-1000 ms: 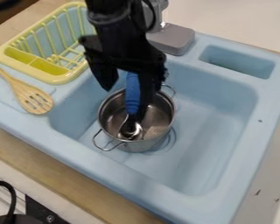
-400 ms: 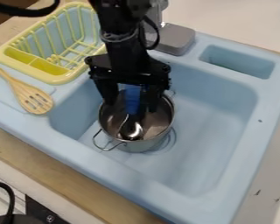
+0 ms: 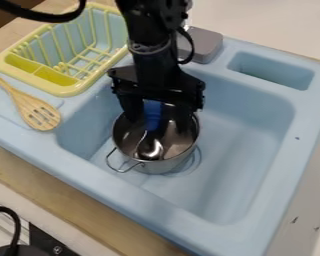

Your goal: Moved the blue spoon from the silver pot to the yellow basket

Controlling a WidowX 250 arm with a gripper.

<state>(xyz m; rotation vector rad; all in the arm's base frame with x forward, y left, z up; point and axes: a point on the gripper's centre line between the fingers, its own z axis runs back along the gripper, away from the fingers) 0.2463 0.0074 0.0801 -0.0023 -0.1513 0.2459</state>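
Observation:
The silver pot will slide slightly when I raise the spoon, because the pot stands loosely around the blue spoon's metal bowl.
My black gripper (image 3: pixel 158 117) hangs over the back half of the silver pot (image 3: pixel 164 165), its fingers open on either side of the blue handle. The blue spoon (image 3: pixel 152 119) leans inside the pot, handle up toward the gripper and metal bowl down at the pot's front. The upper end of the handle is hidden behind the gripper's body. At the upper left, the yellow basket (image 3: pixel 39 82) stands on the sink's rim.
The pot stands inside the light blue sink (image 3: pixel 246 150), near its left wall. A slotted wooden spatula (image 3: pixel 39 114) lies on the left rim in front of the basket. Behind the gripper is a grey faucet base (image 3: pixel 197 45). Black cables show at the upper and lower left.
The gripper has moved down toward the pot and slightly right, with its fingers now lower around the handle. The spoon and pot look unmoved.

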